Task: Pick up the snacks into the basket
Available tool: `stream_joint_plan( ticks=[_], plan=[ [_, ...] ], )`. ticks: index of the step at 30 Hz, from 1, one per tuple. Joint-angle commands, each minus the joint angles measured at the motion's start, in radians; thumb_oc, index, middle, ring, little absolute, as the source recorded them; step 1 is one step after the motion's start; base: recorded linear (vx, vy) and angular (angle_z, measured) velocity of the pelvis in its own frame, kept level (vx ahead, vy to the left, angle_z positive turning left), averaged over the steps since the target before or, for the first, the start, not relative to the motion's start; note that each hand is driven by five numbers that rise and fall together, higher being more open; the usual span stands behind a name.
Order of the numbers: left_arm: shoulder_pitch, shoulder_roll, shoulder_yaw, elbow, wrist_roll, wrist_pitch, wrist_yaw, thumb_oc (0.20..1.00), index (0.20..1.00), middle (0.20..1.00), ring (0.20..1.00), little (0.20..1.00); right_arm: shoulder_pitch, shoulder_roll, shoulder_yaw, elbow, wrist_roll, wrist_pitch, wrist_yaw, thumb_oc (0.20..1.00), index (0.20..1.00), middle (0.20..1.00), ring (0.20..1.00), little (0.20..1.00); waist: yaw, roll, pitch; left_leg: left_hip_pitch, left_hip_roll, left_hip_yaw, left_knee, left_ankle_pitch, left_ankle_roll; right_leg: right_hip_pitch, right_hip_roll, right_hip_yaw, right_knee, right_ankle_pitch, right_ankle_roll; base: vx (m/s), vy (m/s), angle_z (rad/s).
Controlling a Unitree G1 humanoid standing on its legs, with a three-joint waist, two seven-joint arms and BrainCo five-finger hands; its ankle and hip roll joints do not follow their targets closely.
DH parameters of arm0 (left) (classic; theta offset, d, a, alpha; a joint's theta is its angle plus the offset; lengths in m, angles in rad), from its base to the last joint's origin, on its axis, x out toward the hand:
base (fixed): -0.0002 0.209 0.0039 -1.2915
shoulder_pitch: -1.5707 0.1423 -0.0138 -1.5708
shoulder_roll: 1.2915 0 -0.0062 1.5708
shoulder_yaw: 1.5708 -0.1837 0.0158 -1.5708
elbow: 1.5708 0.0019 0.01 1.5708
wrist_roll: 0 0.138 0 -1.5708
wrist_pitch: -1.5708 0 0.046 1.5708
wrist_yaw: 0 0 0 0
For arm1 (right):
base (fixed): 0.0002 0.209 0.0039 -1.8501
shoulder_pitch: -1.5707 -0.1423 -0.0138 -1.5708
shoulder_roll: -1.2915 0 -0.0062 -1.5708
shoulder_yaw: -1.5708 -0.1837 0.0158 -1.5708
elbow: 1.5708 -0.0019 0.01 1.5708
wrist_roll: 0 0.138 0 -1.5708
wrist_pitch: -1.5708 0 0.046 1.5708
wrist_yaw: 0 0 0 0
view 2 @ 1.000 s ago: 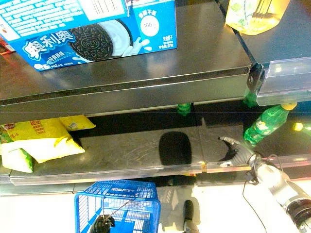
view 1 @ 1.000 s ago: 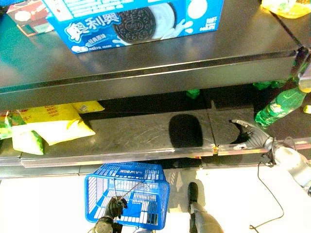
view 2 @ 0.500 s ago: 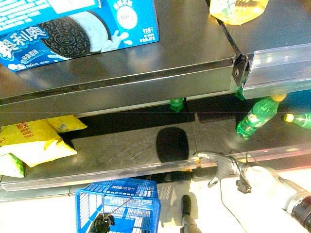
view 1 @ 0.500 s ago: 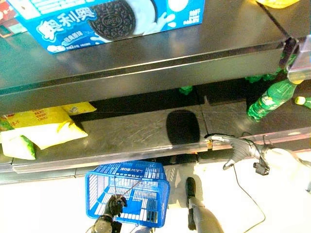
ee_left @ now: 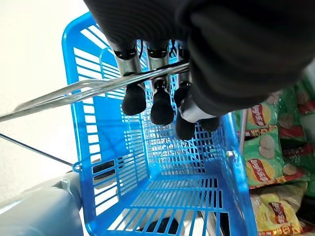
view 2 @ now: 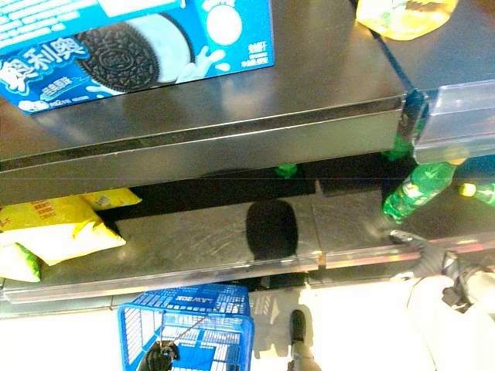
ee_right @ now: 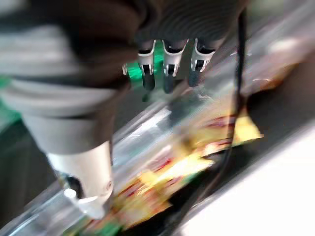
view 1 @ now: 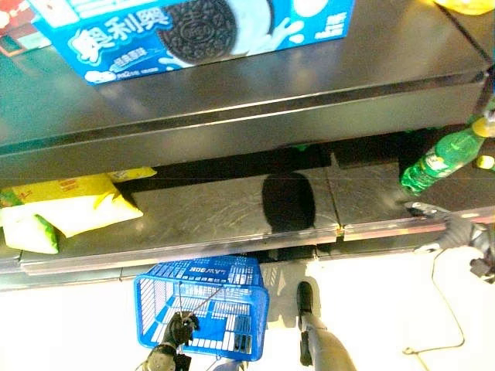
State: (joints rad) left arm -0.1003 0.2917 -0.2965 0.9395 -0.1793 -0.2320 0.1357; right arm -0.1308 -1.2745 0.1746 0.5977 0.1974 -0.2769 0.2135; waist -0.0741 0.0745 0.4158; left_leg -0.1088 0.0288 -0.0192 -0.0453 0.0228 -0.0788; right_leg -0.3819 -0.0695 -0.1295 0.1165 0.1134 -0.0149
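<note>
The green bottle [view 1: 445, 159] will lie flat on its side when the robot lowers it in, because the basket's mesh bottom [view 1: 207, 325] is wide and empty.
My left hand [view 1: 180, 330] hangs low in front of the shelves, shut on the metal handle [ee_left: 74, 91] of a blue plastic basket [view 1: 199, 272]. The basket's mesh floor [ee_left: 182, 196] holds nothing. Yellow snack bags [view 1: 73, 207] lie at the left of the middle shelf [view 1: 224, 212], far from both hands. My right hand [view 1: 452, 229] is at the front edge of that shelf on the far right, open, its fingers [ee_right: 168, 69] straight and holding nothing. Beneath it, yellow snack bags [ee_right: 187, 167] show on a lower shelf.
A large blue biscuit box [view 1: 193, 31] lies on the top shelf. A green bottle [view 1: 441, 158] lies on the middle shelf just above my right hand. Green and yellow crisp bags [ee_left: 261, 167] fill a low shelf beside the basket.
My right hand has drawn back to the right along the shelf's front edge, still open. The camera has shifted a little. The left hand and basket have stayed put.
</note>
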Motion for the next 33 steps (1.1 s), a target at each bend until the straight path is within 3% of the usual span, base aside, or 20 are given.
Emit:
stream_joint_plan(
  ticks=[1,11,17,18,21,24,33],
  plan=[
    [0.109,0.059,0.006,-0.021,-0.016,-0.032,-0.006,0.200,0.200,0.200,0.200,0.200,0.055,-0.001,0.061,0.045,-0.030,0.023,-0.010,1.000,1.000,1.000,1.000,1.000,-0.020,-0.060,-0.053,-0.086,0.009,0.002,0.034,0.014,-0.022,-0.005,-0.024,0.092,0.119,-0.148,0.153,-0.01,-0.004,-0.15],
    [0.117,0.055,0.009,-0.013,-0.021,-0.025,-0.026,0.200,0.200,0.200,0.200,0.200,0.085,-0.009,0.020,0.101,-0.025,0.046,0.016,1.000,1.000,1.000,1.000,1.000,-0.027,-0.065,-0.055,-0.083,0.011,0.005,0.031,0.013,-0.023,-0.005,-0.023,0.095,0.117,-0.147,0.153,0.00,0.001,-0.06],
    [0.107,0.053,0.031,0.011,-0.040,-0.015,-0.020,0.200,0.200,0.200,0.200,0.200,0.054,0.151,-0.144,0.143,0.245,0.082,-0.053,1.000,1.000,1.000,1.000,1.000,-0.032,-0.062,-0.056,-0.082,0.013,0.010,0.030,0.012,-0.018,-0.011,-0.021,0.100,0.120,-0.143,0.153,0.00,0.001,-0.02],
    [0.101,0.050,0.040,0.012,-0.043,-0.015,-0.017,0.200,0.200,0.200,0.200,0.200,0.039,0.227,-0.202,0.101,0.373,0.073,-0.074,1.000,1.000,1.000,1.000,1.000,-0.031,-0.056,-0.056,-0.081,0.012,0.012,0.028,0.012,-0.016,-0.011,-0.020,0.101,0.118,-0.145,0.154,0.00,0.010,-0.08],
    [0.101,0.055,0.047,-0.003,-0.049,-0.012,-0.019,0.200,0.200,0.200,0.200,0.200,0.044,0.298,-0.247,-0.030,0.506,0.049,-0.086,1.000,1.000,1.000,1.000,1.000,-0.028,-0.050,-0.054,-0.080,0.010,0.012,0.026,0.011,-0.014,-0.012,-0.020,0.100,0.118,-0.148,0.154,-0.01,0.001,-0.10],
    [0.094,0.058,0.057,0.005,-0.043,-0.006,-0.017,0.200,0.200,0.200,0.200,0.200,0.047,0.338,-0.263,-0.167,0.550,0.027,-0.092,1.000,1.000,1.000,1.000,1.000,-0.026,-0.042,-0.056,-0.082,0.010,0.009,0.026,0.011,-0.013,-0.012,-0.023,0.097,0.118,-0.149,0.153,0.00,0.001,-0.02],
    [0.074,0.047,0.060,0.009,-0.025,-0.005,0.004,0.200,0.200,0.200,0.200,0.200,-0.036,0.431,-0.275,-0.253,0.528,-0.021,-0.172,1.000,1.000,1.000,1.000,1.000,-0.017,-0.030,-0.059,-0.089,0.008,0.013,0.030,0.009,-0.010,-0.019,-0.024,0.103,0.112,-0.143,0.156,0.00,0.002,-0.01]
  ],
)
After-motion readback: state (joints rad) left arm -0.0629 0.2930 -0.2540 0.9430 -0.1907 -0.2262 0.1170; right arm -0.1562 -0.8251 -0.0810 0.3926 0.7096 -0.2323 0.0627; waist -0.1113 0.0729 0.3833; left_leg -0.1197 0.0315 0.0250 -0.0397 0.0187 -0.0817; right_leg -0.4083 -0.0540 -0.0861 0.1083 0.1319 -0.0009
